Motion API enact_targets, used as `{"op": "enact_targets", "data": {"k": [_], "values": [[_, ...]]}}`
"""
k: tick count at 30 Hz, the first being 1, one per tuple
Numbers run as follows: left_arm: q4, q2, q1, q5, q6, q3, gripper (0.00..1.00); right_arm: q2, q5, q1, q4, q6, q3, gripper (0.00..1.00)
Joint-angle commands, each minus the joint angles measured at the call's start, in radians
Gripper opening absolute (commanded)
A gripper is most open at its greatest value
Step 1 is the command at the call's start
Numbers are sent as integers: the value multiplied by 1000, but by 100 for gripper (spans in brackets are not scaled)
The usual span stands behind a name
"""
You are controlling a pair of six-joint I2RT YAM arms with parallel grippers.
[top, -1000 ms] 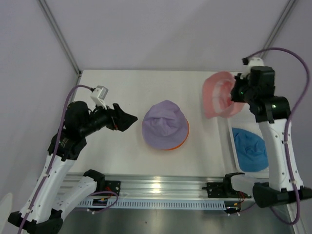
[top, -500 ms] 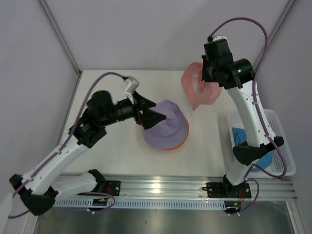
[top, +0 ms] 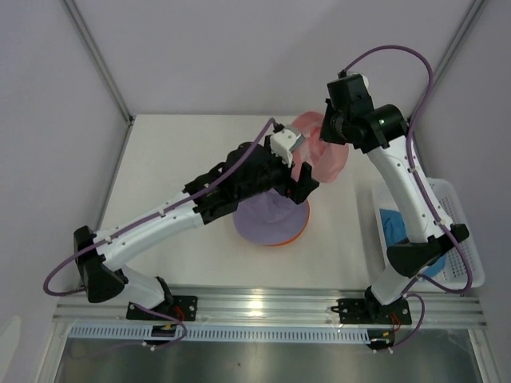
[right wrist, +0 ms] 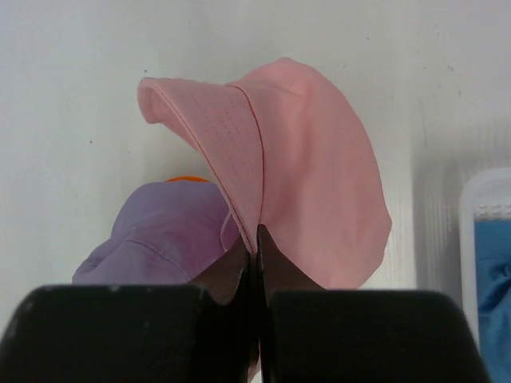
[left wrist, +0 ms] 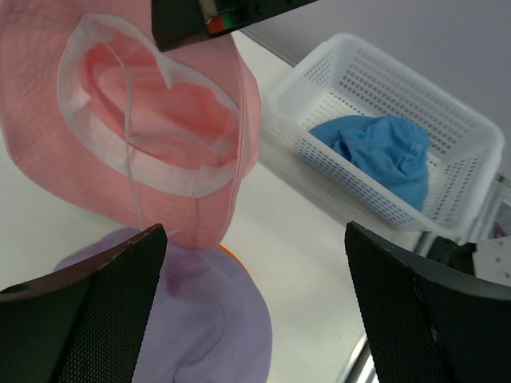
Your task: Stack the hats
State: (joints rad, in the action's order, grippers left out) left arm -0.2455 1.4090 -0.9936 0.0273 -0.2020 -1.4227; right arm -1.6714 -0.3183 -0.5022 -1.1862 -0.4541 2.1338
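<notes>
The pink hat (top: 326, 164) is hanging on edge from my right gripper, next to the purple hat. So next my left gripper grabs the pink hat's brim (left wrist: 209, 215) and pulls it over the stack.
My right gripper (top: 334, 136) is shut on the brim of the pink hat (top: 319, 155) and holds it hanging above the table, by the far right side of the stack. The pink hat also shows in the right wrist view (right wrist: 311, 183) and, with its inside facing the camera, in the left wrist view (left wrist: 152, 120). The pale purple hat (top: 267, 215) lies on the orange hat (top: 297, 227), of which only a rim shows. My left gripper (top: 307, 187) is open and empty, over the purple hat's far right edge, just below the pink hat. The blue hat (top: 399, 227) lies in the white basket (top: 467, 255).
The white slotted basket (left wrist: 447, 128) stands at the table's right edge, beside the right arm's base. The left arm stretches diagonally across the middle of the table. The metal rail (top: 263, 307) runs along the near edge.
My right gripper has carried the pink hat leftward from the basket toward the stack. My left arm has reached right across the table, its gripper now by the pink hat.
</notes>
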Motion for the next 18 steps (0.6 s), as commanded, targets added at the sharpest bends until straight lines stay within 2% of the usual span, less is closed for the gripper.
{"op": "enact_targets", "data": {"k": [1,8,10,14,15,17,18], "values": [[95,41,-40,78,119,-65,95,50,47,-7,80,-52,-9,0],[89,165,-56,63,176,-163,92,81,87,2,114,-57,-24,0],[127,180,-62,62,174,-171,83,101,110,26,140,-63,-69,0],[153,225,-66,79,170,-202,67,142,251,62,209,-72,-150,0],[155,232,-66,82,171,-203,53,147,251,62,215,-72,-156,0],[158,255,-65,100,168,-225,35,156,255,63,217,-69,-166,0],[161,263,-66,106,167,-226,29,159,254,63,217,-69,-169,0]]}}
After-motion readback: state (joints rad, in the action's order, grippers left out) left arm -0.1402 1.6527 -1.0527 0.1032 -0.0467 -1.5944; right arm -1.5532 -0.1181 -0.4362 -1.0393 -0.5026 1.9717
